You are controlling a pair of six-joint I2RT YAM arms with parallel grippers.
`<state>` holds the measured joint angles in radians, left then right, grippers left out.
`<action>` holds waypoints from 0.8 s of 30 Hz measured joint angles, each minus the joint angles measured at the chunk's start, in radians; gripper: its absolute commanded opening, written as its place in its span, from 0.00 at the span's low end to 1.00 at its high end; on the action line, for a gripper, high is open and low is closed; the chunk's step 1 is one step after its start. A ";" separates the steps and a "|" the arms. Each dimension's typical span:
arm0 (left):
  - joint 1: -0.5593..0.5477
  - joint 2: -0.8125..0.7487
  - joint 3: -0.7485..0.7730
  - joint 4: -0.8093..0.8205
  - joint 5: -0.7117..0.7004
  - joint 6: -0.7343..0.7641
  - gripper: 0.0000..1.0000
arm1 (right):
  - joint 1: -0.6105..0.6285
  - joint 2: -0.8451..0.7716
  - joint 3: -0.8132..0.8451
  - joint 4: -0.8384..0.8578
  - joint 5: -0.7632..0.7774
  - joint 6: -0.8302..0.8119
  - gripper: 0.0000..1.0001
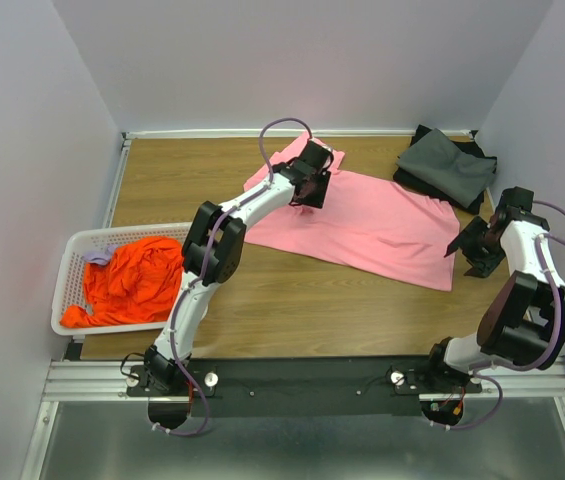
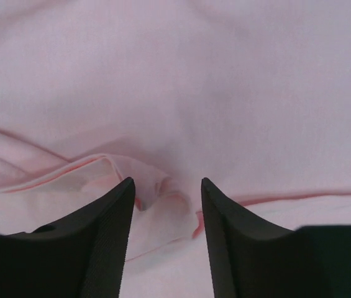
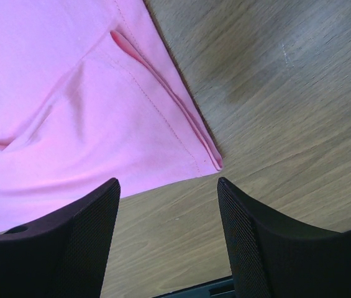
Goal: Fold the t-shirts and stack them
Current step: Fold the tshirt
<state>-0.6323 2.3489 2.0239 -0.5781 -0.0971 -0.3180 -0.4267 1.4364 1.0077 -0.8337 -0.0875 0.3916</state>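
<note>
The light pink t-shirt's sleeve end (image 2: 151,180) is lying crumpled up, so my left gripper should open, pinch the sleeve's edge (image 2: 186,202) nearby and pull it straight before the next fold.
The light pink t-shirt (image 1: 372,225) lies spread across the middle of the table. My left gripper (image 1: 307,190) hangs over its far left part, jaws open, with a wrinkled pink fold (image 2: 163,192) between the fingertips. My right gripper (image 1: 467,250) is open and empty, just right of the shirt's near right corner (image 3: 209,162), above bare wood. The bright orange t-shirt (image 1: 134,280) is bunched in the white basket. Dark grey t-shirts (image 1: 447,168) lie folded in a stack at the back right.
The white slotted basket (image 1: 72,262) stands at the left edge of the wooden table (image 1: 292,310). Grey walls close in the sides and back. A metal rail (image 1: 302,380) carries both arm bases at the near edge.
</note>
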 measured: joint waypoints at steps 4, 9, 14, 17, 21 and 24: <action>0.000 -0.003 -0.022 0.077 0.079 0.008 0.66 | 0.000 0.006 0.000 0.000 0.000 0.000 0.71; 0.000 -0.021 -0.050 0.134 0.134 0.006 0.66 | 0.000 0.008 0.000 0.000 0.000 0.000 0.71; 0.010 -0.075 -0.099 0.134 0.109 -0.036 0.67 | 0.000 0.009 0.000 0.000 0.000 0.000 0.71; 0.024 -0.129 -0.169 0.134 0.064 -0.072 0.66 | 0.000 0.009 0.000 0.000 0.000 0.000 0.71; 0.056 -0.177 -0.243 0.126 0.039 -0.101 0.66 | 0.000 0.009 0.000 0.000 0.000 0.000 0.71; 0.074 -0.176 -0.256 0.120 0.030 -0.116 0.67 | 0.000 0.009 0.000 0.000 0.000 0.000 0.71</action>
<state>-0.5579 2.1731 1.7683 -0.4583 -0.0673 -0.4335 -0.4267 1.4456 1.0077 -0.8337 -0.0875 0.3912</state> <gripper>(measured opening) 0.666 0.711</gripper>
